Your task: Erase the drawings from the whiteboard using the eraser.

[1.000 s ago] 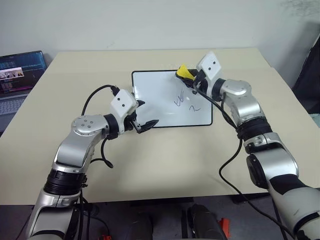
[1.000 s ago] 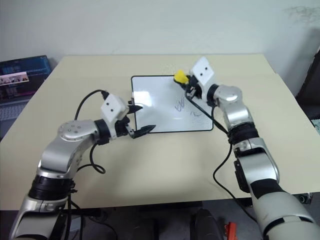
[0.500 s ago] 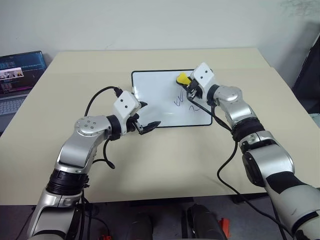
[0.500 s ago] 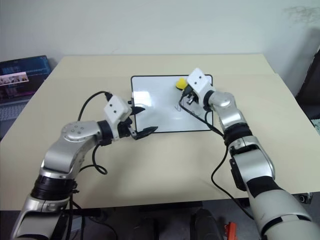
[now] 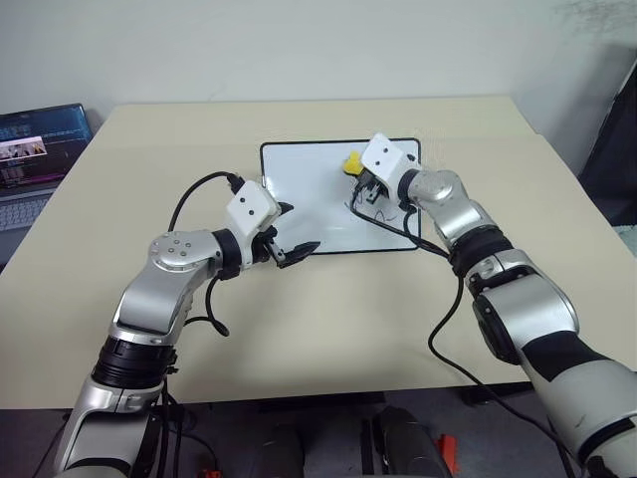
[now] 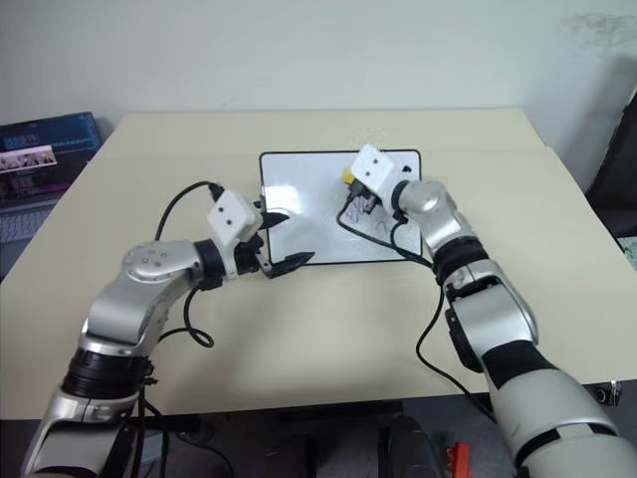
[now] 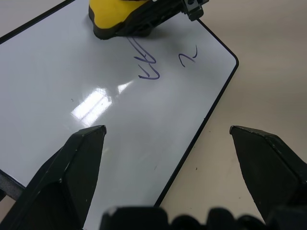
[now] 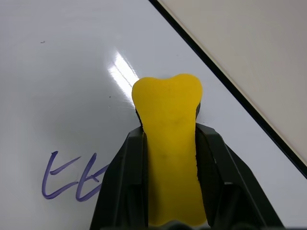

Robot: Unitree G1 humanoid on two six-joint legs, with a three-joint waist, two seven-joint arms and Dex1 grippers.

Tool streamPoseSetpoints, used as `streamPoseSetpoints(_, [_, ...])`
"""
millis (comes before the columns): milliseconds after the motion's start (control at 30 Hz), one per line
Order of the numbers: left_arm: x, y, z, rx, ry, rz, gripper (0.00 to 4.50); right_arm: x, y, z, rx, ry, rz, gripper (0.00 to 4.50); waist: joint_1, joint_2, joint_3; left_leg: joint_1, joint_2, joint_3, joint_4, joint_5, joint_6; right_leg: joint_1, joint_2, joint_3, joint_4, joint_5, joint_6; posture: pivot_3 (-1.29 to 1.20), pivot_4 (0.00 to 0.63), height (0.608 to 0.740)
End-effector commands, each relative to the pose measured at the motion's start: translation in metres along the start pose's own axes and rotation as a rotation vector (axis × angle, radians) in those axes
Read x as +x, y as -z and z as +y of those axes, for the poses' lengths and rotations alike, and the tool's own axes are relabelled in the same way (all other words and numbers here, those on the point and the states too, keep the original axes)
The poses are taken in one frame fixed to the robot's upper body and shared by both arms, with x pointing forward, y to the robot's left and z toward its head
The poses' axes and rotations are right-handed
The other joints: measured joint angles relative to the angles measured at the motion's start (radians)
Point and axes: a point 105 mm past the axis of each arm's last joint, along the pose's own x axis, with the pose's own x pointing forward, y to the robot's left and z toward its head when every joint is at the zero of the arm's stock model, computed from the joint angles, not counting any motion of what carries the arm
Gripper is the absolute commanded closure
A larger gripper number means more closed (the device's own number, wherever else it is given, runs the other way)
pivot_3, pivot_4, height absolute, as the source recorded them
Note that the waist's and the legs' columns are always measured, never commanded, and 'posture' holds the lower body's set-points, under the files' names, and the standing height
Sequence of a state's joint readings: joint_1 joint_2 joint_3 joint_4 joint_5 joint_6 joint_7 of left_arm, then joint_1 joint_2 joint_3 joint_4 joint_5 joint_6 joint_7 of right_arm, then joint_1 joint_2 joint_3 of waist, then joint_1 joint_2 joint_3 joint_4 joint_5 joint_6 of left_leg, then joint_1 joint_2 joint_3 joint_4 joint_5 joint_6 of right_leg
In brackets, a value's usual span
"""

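Observation:
The eraser is at the larger blue drawing's far end [image 7: 130, 39] and there are strokes on its near side, so next my right gripper draws the eraser back over those strokes [image 7: 148, 68].
The whiteboard [image 5: 318, 214] lies flat at the middle of the table. My right gripper [image 5: 357, 173] is shut on the yellow eraser [image 5: 350, 162] and holds it low over the board's far right part. In the left wrist view the eraser [image 7: 117, 17] meets the far end of the larger blue drawing [image 7: 148, 69]. A smaller squiggle [image 7: 188, 57] sits beside it, near the board's right edge. My left gripper [image 5: 294, 230] stands open and empty over the board's near left part. The right wrist view has the eraser [image 8: 170, 139] between the fingers [image 8: 122, 191], with a squiggle [image 8: 72, 179] beside them.
An open laptop [image 5: 35, 139] stands off the table's far left side. Black cables [image 5: 438, 319] hang from both arms over the beige table [image 5: 328, 319]. Bare tabletop surrounds the board on all sides.
My right gripper has swung left and down with the eraser, from the board's far right corner to the squiggles, and its wrist has rolled. The left arm has stayed put.

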State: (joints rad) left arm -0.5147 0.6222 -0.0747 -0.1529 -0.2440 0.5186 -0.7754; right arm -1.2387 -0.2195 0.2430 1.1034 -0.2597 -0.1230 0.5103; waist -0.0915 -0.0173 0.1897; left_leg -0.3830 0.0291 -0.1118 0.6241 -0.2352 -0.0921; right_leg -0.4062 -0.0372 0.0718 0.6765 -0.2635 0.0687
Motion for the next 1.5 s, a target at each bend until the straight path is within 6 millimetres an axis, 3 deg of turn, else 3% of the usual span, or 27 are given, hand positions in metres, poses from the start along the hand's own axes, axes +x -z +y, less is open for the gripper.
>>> streamPoseSetpoints(33, [-0.005,-0.011,0.003,0.036,-0.017,-0.032,0.00,0.003,0.011,0.023,-0.013,-0.091,0.037,3.51,-0.001,0.000,0.000,0.000,0.000,0.000,0.000,0.000,0.000,0.000,0.000,0.000,0.000,0.000,0.000,0.00,0.150,0.740])
streamPoseSetpoints(267, [-0.006,-0.011,0.004,0.037,-0.016,-0.030,0.00,0.001,0.023,0.056,-0.010,-0.237,0.056,3.51,-0.002,-0.001,0.000,0.002,0.000,0.000,0.002,0.000,0.000,0.002,0.000,0.000,0.002,0.000,0.000,0.00,0.150,0.740])
streamPoseSetpoints(533, [-0.004,-0.012,0.004,0.038,-0.012,-0.032,0.00,-0.004,0.028,0.067,-0.009,-0.295,0.077,3.51,-0.003,-0.001,0.000,0.002,0.000,0.000,0.003,0.001,0.000,0.002,0.001,0.000,0.003,0.000,0.000,0.00,0.150,0.740])
streamPoseSetpoints(633, [-0.004,-0.012,0.004,0.039,-0.011,-0.032,0.00,-0.003,0.028,0.056,-0.011,-0.238,0.085,3.51,-0.002,-0.001,0.000,0.002,0.000,0.000,0.003,0.001,0.000,0.002,0.001,0.000,0.003,0.000,0.000,0.00,0.150,0.740])
streamPoseSetpoints(767, [-0.005,-0.012,0.004,0.039,-0.012,-0.033,0.00,-0.003,0.027,0.017,-0.014,-0.046,0.124,3.51,-0.002,-0.001,0.000,0.002,0.000,0.000,0.004,0.001,0.000,0.002,0.001,0.000,0.003,0.001,0.000,0.00,0.150,0.740])
streamPoseSetpoints(967, [-0.005,-0.012,0.005,0.038,-0.014,-0.033,0.00,-0.010,0.028,-0.024,-0.003,0.128,0.189,3.51,0.005,-0.001,0.000,0.002,0.000,-0.001,0.004,0.003,0.004,0.002,0.001,0.000,0.003,0.001,0.002,0.00,0.150,0.740])
streamPoseSetpoints(1067, [-0.005,-0.012,0.005,0.038,-0.015,-0.033,0.00,-0.012,0.029,-0.031,-0.019,0.161,0.208,3.51,0.007,-0.001,0.000,0.002,0.000,-0.001,0.004,0.004,0.004,0.002,0.001,0.000,0.003,0.001,0.002,0.00,0.150,0.740])
streamPoseSetpoints(1500, [-0.005,-0.012,0.005,0.038,-0.017,-0.031,0.00,-0.001,0.041,0.039,-0.038,-0.148,0.222,3.51,-0.007,-0.002,-0.001,0.003,0.000,-0.001,0.003,0.004,0.004,0.002,0.001,0.000,0.002,0.001,0.002,0.00,0.150,0.740])
